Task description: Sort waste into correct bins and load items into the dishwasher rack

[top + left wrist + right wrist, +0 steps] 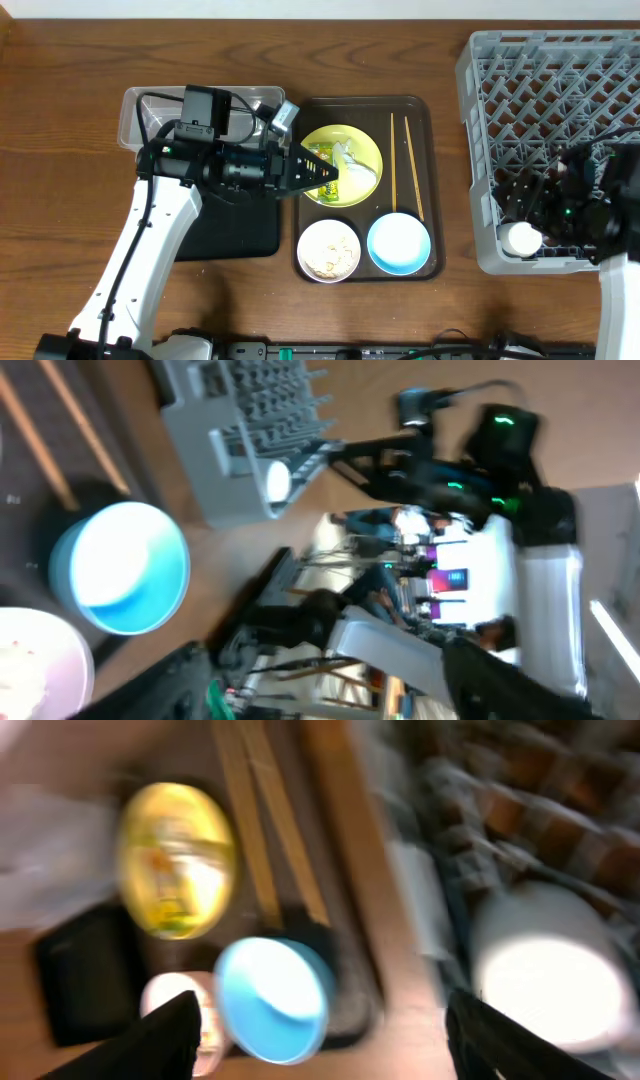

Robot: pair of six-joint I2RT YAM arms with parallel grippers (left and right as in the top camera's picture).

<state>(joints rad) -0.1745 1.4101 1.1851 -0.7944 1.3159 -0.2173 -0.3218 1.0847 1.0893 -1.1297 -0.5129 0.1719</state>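
Note:
The wrapper and white tissue [356, 167] are on the yellow-green plate, so my left gripper should put both in the clear tub [157, 119] before I load the plate.
My left gripper [330, 177] hovers over the round yellow-green plate [362, 150], its fingers spread wide in the left wrist view [340, 695]. The green-and-orange wrapper [322, 188] shows at its tips, and the white tissue [358, 167] lies on the plate beside it. Two chopsticks [393, 160] lie right of the plate. The white bowl [328, 250] holds rice scraps; the light-blue bowl [399, 243] sits next to it. My right gripper [530, 215] is open over the front left corner of the grey rack [560, 90]; its fingers are wide apart in the right wrist view [330, 1040].
Plate, bowls and chopsticks sit on a dark brown serving tray [428, 180]. The clear tub [140, 110] lies at the back left under my left arm, the flat black tray [235, 235] in front of it. A white round object [521, 238] sits in the rack.

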